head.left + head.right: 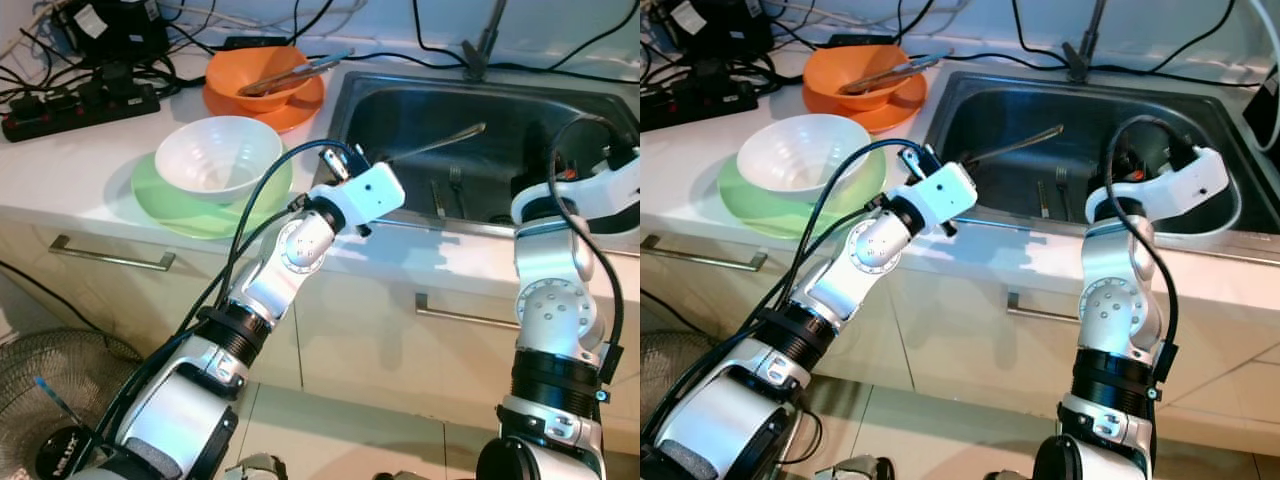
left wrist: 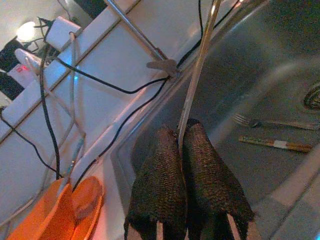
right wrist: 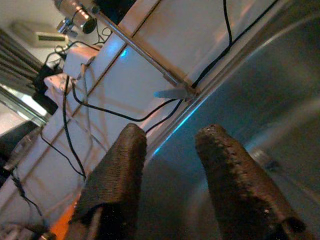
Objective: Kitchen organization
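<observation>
The utensil's loose end [image 1: 436, 144] is only a slim handle [image 1: 470, 131]. A hidden spoon head will therefore come out of my left gripper when I pull.
My left gripper [image 2: 180, 131] is shut on the bowl end of a long metal spoon [image 1: 440, 142]. It holds the spoon tilted over the left edge of the steel sink [image 1: 400, 100], with the far end pointing over the basin. A fork [image 2: 250, 120] and another slim utensil [image 2: 275, 145] lie on the sink floor near the drain. My right gripper [image 3: 170, 132] hangs inside the sink on the right side, open, with nothing between its fingers. An orange bowl [image 1: 262, 75] with metal tongs [image 1: 300, 72] stands on an orange plate on the counter.
A white bowl [image 1: 215, 150] sits on a green plate [image 1: 170, 205] left of the sink. A power strip [image 1: 80, 108] and several cables lie at the back left. The faucet [image 1: 485, 40] rises behind the sink. A fan [image 1: 50, 370] stands on the floor at the left.
</observation>
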Controlling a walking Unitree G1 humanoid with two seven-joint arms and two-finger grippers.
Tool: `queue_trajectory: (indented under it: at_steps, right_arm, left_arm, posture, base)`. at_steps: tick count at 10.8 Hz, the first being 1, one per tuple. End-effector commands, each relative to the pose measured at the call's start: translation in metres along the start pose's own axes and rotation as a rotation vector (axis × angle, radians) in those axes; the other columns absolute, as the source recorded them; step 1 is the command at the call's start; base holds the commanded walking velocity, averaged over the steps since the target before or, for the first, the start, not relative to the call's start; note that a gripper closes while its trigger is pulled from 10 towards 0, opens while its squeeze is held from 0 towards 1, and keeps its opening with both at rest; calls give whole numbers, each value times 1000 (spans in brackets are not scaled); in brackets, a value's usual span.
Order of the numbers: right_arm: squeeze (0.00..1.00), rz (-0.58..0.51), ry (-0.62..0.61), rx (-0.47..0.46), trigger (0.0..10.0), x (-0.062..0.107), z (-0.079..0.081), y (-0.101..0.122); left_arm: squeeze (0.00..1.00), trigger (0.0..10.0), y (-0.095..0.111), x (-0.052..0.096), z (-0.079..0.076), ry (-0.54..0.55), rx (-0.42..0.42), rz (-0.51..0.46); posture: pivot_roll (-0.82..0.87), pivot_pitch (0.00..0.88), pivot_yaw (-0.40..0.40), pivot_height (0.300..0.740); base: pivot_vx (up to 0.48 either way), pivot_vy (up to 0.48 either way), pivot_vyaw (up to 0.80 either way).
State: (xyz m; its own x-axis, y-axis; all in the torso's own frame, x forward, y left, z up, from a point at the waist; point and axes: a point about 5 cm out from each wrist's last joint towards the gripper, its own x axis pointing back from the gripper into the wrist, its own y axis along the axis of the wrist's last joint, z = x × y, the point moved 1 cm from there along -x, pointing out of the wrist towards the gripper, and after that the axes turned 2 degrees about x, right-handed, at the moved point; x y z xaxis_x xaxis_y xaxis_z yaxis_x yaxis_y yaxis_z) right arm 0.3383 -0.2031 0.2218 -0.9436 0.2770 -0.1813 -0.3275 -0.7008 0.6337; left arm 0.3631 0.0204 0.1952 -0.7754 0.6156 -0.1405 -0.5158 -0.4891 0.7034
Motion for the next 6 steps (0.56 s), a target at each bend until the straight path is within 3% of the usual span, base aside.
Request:
queue_trajectory:
  at_steps: [1,2,6]
  right_arm:
    - [961,-29,54,-52,10000,-1,12,10]
    - [0,-19,120,-54,10000,2,25,10]
    - [0,92,189,-111,10000,9,39,-14]
  left_arm:
    - [0,10000,-2,0,-3,-15,-13,14]
    - [0,10000,-2,0,-4,-21,-13,16]
    - [0,10000,-1,0,-6,-25,-15,11]
  posture:
    - [30,74,33,740]
    - [29,74,33,740]
    - [38,70,28,740]
  base:
    - [0,0,0]
    - [0,0,0]
    - [0,0,0]
